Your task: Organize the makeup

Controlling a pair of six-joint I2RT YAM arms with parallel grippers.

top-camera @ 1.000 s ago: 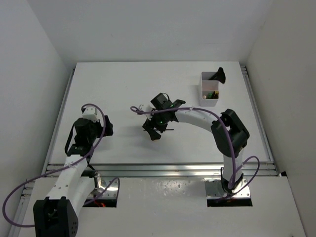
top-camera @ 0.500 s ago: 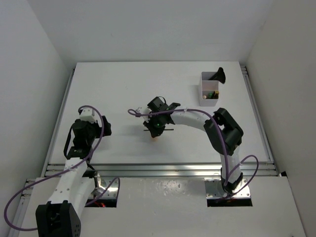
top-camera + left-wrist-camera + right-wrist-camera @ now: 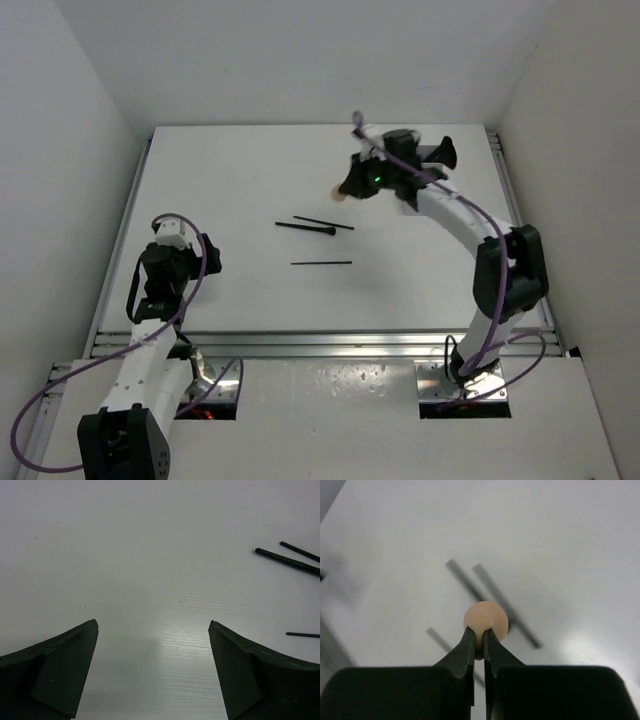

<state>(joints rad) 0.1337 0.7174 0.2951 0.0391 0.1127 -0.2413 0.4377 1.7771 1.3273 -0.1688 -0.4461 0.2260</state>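
Note:
My right gripper is holding the peach sponge [image 3: 338,193], which hangs from my fingers clear of the pencils. My right gripper carries on moving the sponge until it hangs over the white box's middle compartment.
A peach egg-shaped sponge [image 3: 341,194] [image 3: 486,619] is pinched between the fingers of my right gripper [image 3: 349,188] [image 3: 478,632], lifted above the table at the back right of centre. Two thin black pencils and a thicker black brush lie on the table below it: two side by side and one apart [image 3: 321,263]. The left wrist view shows them at its right edge [image 3: 287,560] [image 3: 302,635]. My left gripper [image 3: 207,254] [image 3: 153,625] hangs open over bare table at the left, holding nothing.
A black fluffy brush head [image 3: 447,150] sticks up at the back right, behind my right arm. The white box there is mostly hidden by that arm. White walls close the table on three sides.
My right gripper closed on the peach sponge at mid-table, lifted it and swung it toward the back right. The pencils that it covered now show. My left arm drew back slightly.

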